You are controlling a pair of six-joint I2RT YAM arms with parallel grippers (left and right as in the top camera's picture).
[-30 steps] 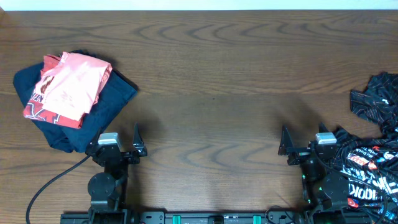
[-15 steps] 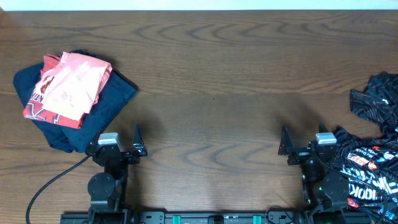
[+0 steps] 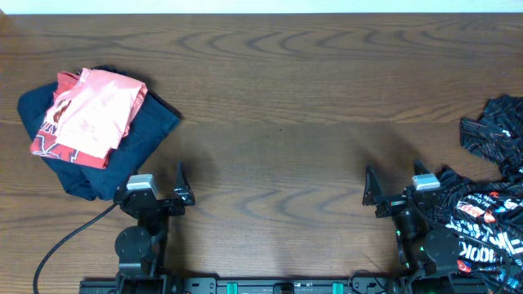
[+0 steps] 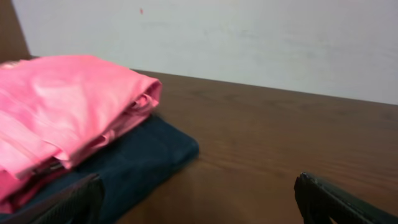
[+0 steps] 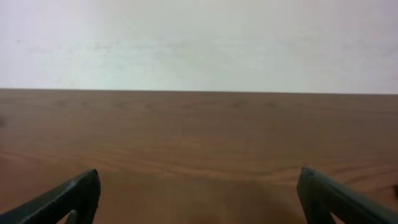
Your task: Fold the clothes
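The black garment lies heaped (image 3: 490,224) at the table's edge, out of my left gripper's reach, so my right gripper should pull it to the open middle (image 3: 282,159) before folding.
The clothes (image 3: 489,219) are a crumpled black garment with red and white lines and lettering, heaped at the table's right edge, with a further part (image 3: 495,129) lying farther back. My right gripper (image 3: 406,188) rests at the front beside that heap and stands open over bare wood (image 5: 199,177); its wrist view does not show the clothes. At the front left, my left gripper (image 3: 150,184) is open too, holding nothing (image 4: 199,186).
A folded salmon-pink shirt (image 3: 90,114) (image 4: 68,106) lies on a navy-blue garment (image 3: 143,135) (image 4: 146,158) at the left, just beyond the left gripper's left finger. The brown wooden table (image 3: 278,106) ends at a pale wall behind.
The right gripper has edged very slightly to the left. The left arm and all the garments are where they were.
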